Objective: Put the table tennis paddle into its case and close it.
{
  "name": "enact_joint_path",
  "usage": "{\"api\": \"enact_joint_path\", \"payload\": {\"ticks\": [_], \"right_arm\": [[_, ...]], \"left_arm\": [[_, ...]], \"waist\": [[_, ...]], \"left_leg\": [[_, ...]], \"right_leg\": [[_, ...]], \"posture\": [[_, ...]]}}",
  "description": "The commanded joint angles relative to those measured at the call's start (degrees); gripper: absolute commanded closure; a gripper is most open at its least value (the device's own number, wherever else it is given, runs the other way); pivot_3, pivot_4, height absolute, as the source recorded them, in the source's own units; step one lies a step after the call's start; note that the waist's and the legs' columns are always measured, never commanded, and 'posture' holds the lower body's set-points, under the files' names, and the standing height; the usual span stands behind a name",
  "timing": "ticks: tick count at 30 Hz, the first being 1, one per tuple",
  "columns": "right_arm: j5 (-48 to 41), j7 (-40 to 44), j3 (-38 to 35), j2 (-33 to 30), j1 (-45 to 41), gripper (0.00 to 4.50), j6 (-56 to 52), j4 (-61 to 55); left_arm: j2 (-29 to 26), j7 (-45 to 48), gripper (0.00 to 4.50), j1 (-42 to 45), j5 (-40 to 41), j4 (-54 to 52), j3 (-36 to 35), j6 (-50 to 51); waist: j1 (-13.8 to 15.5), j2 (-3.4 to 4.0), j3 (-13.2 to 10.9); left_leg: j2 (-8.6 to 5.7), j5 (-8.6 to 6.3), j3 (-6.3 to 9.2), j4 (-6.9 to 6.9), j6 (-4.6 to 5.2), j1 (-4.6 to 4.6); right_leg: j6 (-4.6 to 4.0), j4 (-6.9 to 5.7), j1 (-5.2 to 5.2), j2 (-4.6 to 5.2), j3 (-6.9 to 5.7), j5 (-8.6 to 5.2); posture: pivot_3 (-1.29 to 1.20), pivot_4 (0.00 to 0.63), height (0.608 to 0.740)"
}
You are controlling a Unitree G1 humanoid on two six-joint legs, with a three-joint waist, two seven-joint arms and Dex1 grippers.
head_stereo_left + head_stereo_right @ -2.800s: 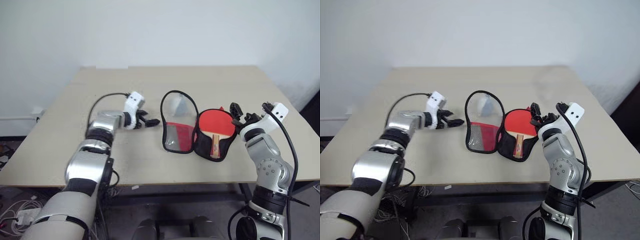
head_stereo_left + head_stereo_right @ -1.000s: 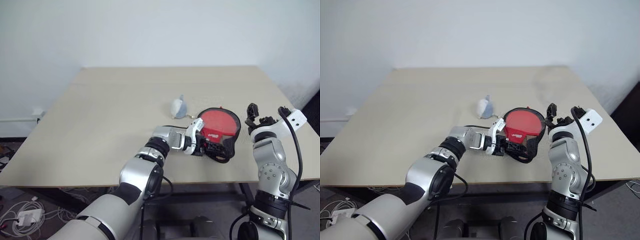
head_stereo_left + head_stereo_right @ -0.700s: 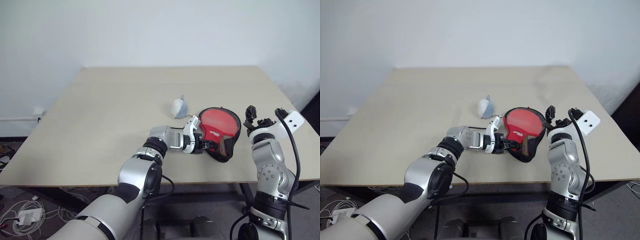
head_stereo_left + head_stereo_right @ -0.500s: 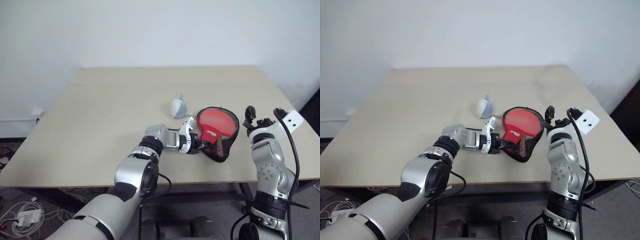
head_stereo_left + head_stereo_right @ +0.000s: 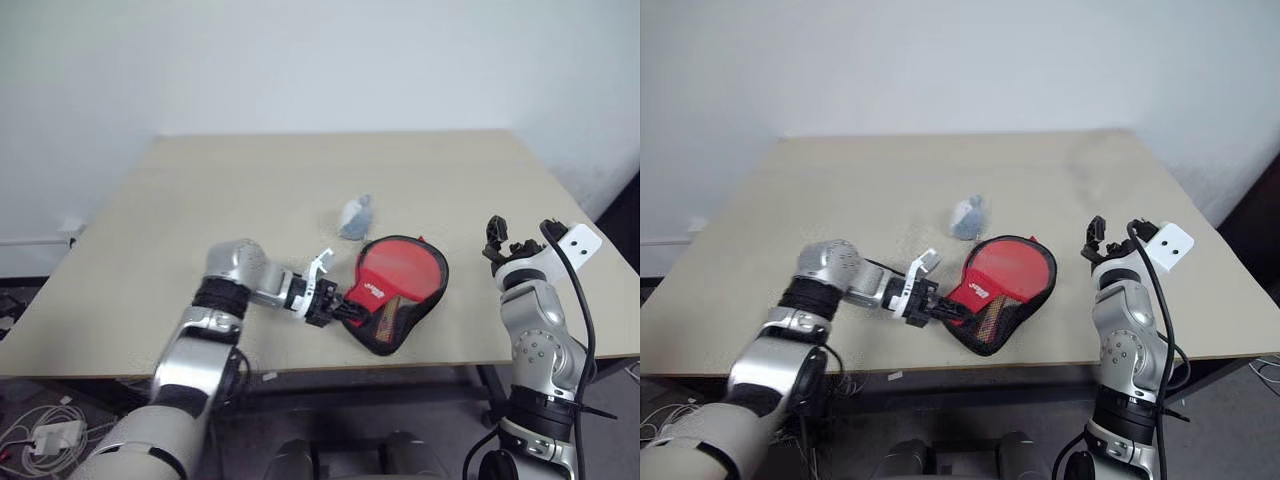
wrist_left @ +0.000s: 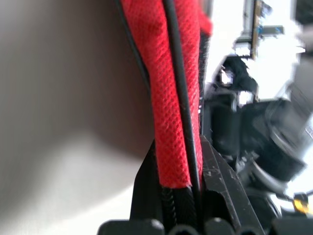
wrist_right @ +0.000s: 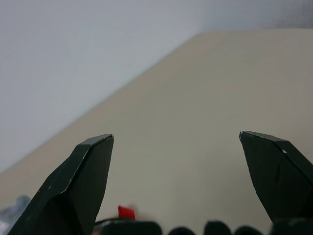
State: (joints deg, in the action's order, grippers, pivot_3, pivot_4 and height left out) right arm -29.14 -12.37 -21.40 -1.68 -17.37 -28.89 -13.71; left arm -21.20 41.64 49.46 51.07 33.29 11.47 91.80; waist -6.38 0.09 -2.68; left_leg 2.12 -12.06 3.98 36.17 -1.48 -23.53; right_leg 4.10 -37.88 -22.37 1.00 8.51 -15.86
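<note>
The grey-blue plush toy is right up against the case's black zipper rim. I expect the toy to pull the zipper along when I pull the toy.
The case lies flat near the table's front edge, red panel with a small white logo up and black zipper rim around it. The table tennis paddle shows through the case's clear window. My left gripper reaches in from the left and is shut on the case's narrow end. In the left wrist view its fingers pinch the red fabric and black piping. My right gripper hovers to the right of the case, apart from it, open with fingers wide and nothing between them.
A grey-blue plush toy lies just behind the case. The beige table stretches bare to the left and back. Its front edge runs close under the case, and a white wall stands behind.
My left gripper has shut on the case's narrow end and pulled the case leftward, turning it slightly. The right arm has stayed where it was.
</note>
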Motion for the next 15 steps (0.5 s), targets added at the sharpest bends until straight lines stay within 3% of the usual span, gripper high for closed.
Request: {"api": "enact_joint_path", "payload": {"ticks": [1,8,15], "right_arm": [[0.4,0.6,1.0,-0.7,-1.2,0.0,0.1,-1.5],[0.3,0.0,2.3,-0.3,-1.4,0.0,-0.4,-2.0],[0.3,-0.6,2.3,-0.4,-0.6,0.0,-1.5,-3.1]], "left_arm": [[-0.7,-5.2,4.49,-1.1,13.6,-5.0,6.9,0.7],[-3.6,-16.0,4.49,-1.9,33.4,-5.8,16.5,0.7],[-5.9,-25.9,4.49,-2.7,45.8,-6.5,18.9,0.7]], "waist": [[0.5,0.0,0.0],[0.6,-0.01,0.0],[0.6,-0.02,0.0]], "left_leg": [[0.0,0.0,-0.01,0.02,0.0,0.01],[-0.02,0.0,-0.01,0.05,0.01,-0.01],[-0.02,0.0,-0.01,0.07,0.01,-0.02]], "right_leg": [[0.03,0.01,0.02,0.01,0.0,-0.02],[0.21,0.0,-0.02,0.0,-0.01,-0.13],[0.21,0.01,-0.02,0.0,-0.01,-0.14]], "posture": [[0.0,0.0,0.74],[0.0,0.0,0.74],[0.0,0.0,0.74]]}}
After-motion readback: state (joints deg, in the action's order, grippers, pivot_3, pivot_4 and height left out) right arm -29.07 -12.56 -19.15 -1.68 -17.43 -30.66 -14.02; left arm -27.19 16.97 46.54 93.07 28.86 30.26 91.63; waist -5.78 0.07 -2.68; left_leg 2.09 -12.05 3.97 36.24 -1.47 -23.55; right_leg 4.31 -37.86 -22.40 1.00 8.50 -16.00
